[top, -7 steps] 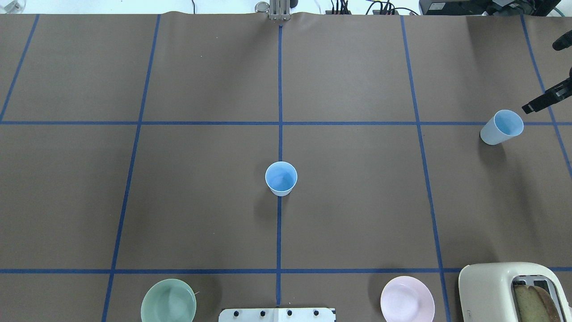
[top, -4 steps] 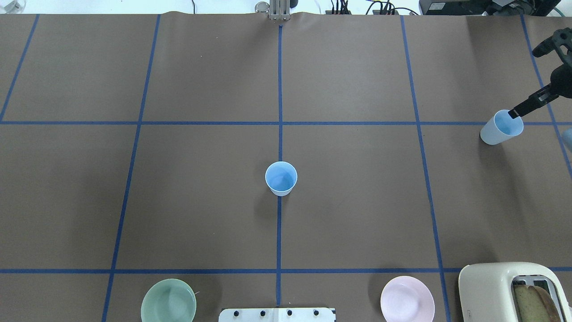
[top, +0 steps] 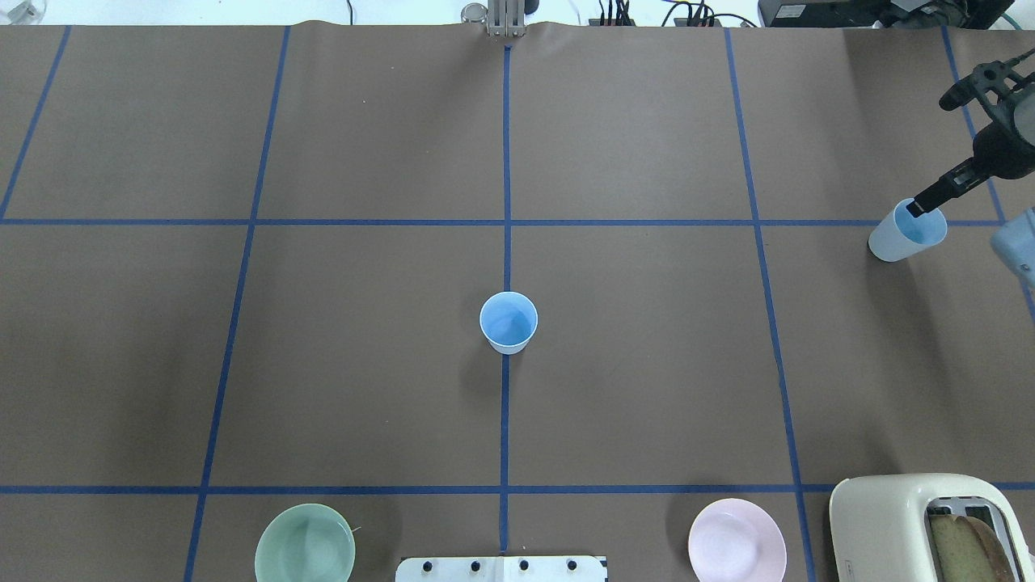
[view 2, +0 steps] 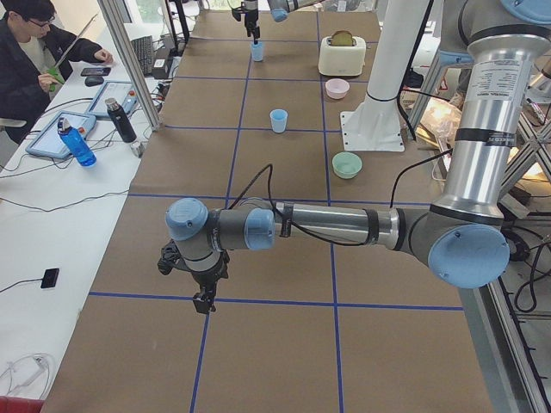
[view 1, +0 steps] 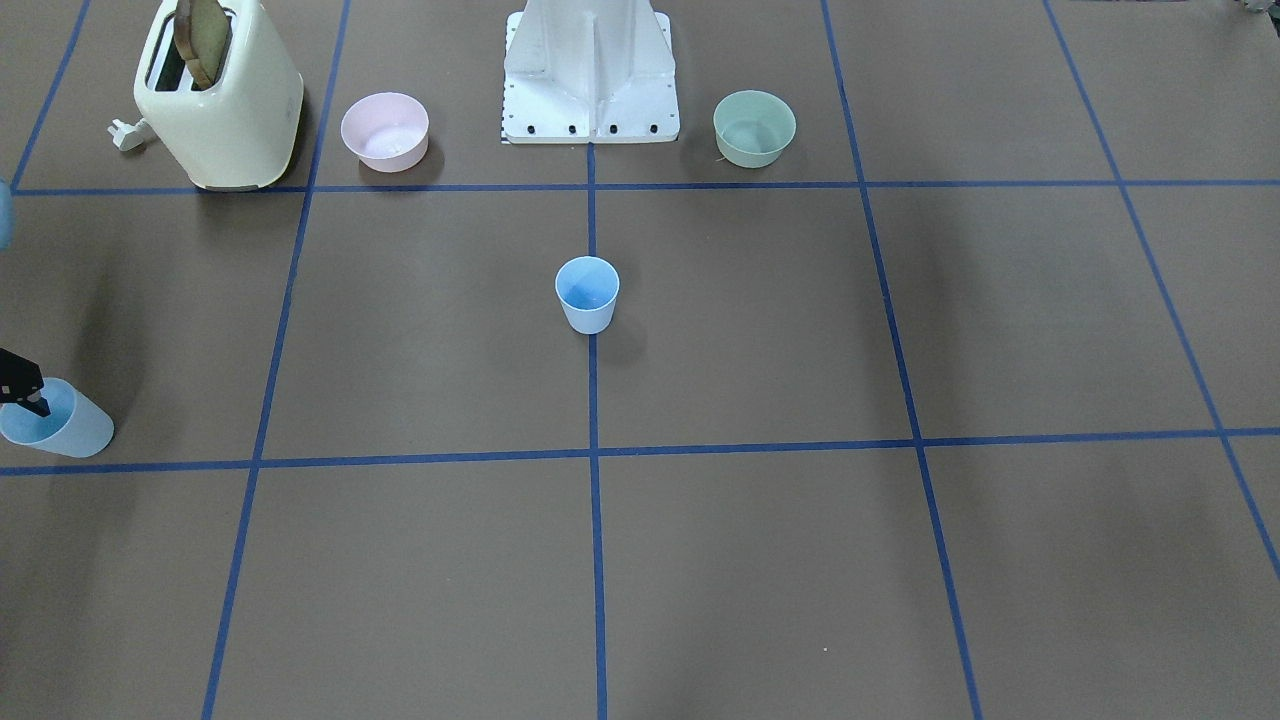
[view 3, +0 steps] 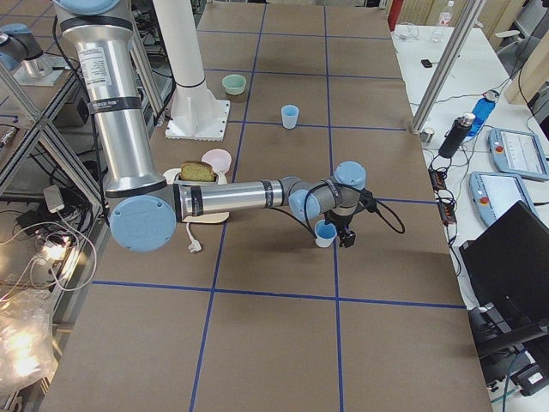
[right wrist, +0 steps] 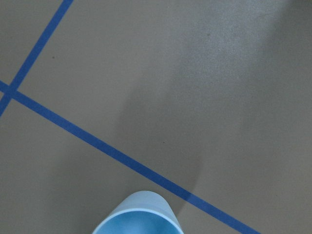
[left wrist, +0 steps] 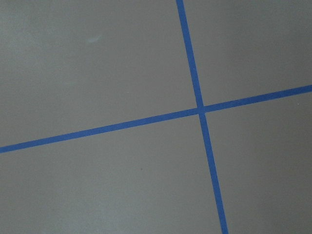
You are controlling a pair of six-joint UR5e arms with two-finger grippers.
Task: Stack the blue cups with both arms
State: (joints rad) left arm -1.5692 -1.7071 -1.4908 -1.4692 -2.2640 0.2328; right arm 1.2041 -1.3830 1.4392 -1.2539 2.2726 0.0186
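The centre blue cup point(view 1: 588, 295) is empty and tapered. I therefore expect the second blue cup point(view 1: 67, 420) to go down almost to its rim when I lower it in.
One blue cup point(top: 509, 322) stands upright at the table's centre, apart from both arms. The second blue cup point(top: 907, 231) stands upright at the far right; it also shows at the bottom of the right wrist view point(right wrist: 138, 217). My right gripper point(top: 945, 199) is open over this cup, with one finger point(top: 930, 196) dipping inside the rim and the other beyond the cup's far side. My left gripper point(view 2: 204, 301) shows only in the exterior left view, well above bare table at the far left end. I cannot tell whether it is open or shut.
A cream toaster point(top: 914, 525) holding bread stands at the near right, a pink bowl point(top: 737, 541) beside it. A mint-green bowl point(top: 305, 546) sits near left of the white base pedestal point(view 1: 592, 70). An operator point(view 2: 34, 52) sits at a side desk.
My right gripper has come in from the right edge and its lower finger has moved from beside the far-right cup into its rim. Neither cup has moved.
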